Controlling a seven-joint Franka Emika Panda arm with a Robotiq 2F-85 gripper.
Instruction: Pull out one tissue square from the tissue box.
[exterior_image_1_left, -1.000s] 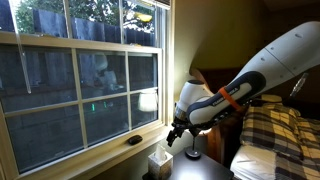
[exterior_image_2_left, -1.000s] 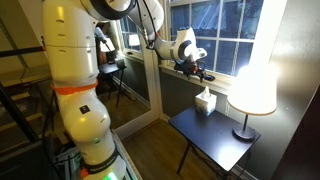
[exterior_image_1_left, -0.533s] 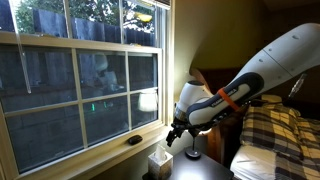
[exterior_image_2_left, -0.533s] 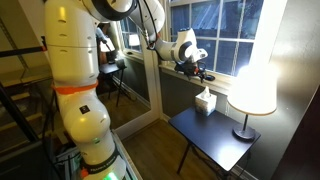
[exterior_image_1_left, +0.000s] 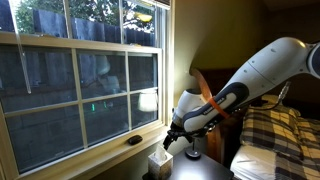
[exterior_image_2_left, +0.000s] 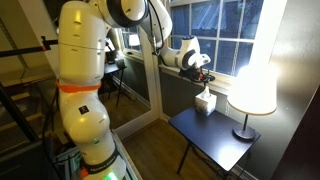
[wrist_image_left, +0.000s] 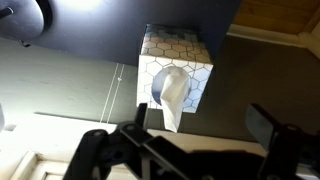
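The white tissue tuft (wrist_image_left: 174, 94) sticks softly out through the tissue box's top opening (wrist_image_left: 158, 85), so the tissue will slip free and hang down as a long limp sheet when I lift.
The tissue box (wrist_image_left: 175, 62) is a small pale cube with a hexagon pattern, standing on the dark side table (exterior_image_2_left: 220, 135). A white tissue tuft (wrist_image_left: 173, 100) sticks out of its top opening. The box also shows in both exterior views (exterior_image_1_left: 159, 160) (exterior_image_2_left: 205, 101). My gripper (wrist_image_left: 205, 125) hangs above the box, its fingers spread wide with nothing between them. In the wrist view the tuft sits just inside the left finger. In an exterior view the gripper (exterior_image_2_left: 204, 74) is a short way above the tuft.
A lit table lamp with a white shade (exterior_image_2_left: 252, 88) stands on the same table beside the box. A window (exterior_image_1_left: 80, 80) and its sill run close behind the box. A bed with a plaid cover (exterior_image_1_left: 275, 130) lies beside the table.
The arm has lowered and reached forward, bringing the gripper down closer over the tissue box. The box and tuft have not moved.
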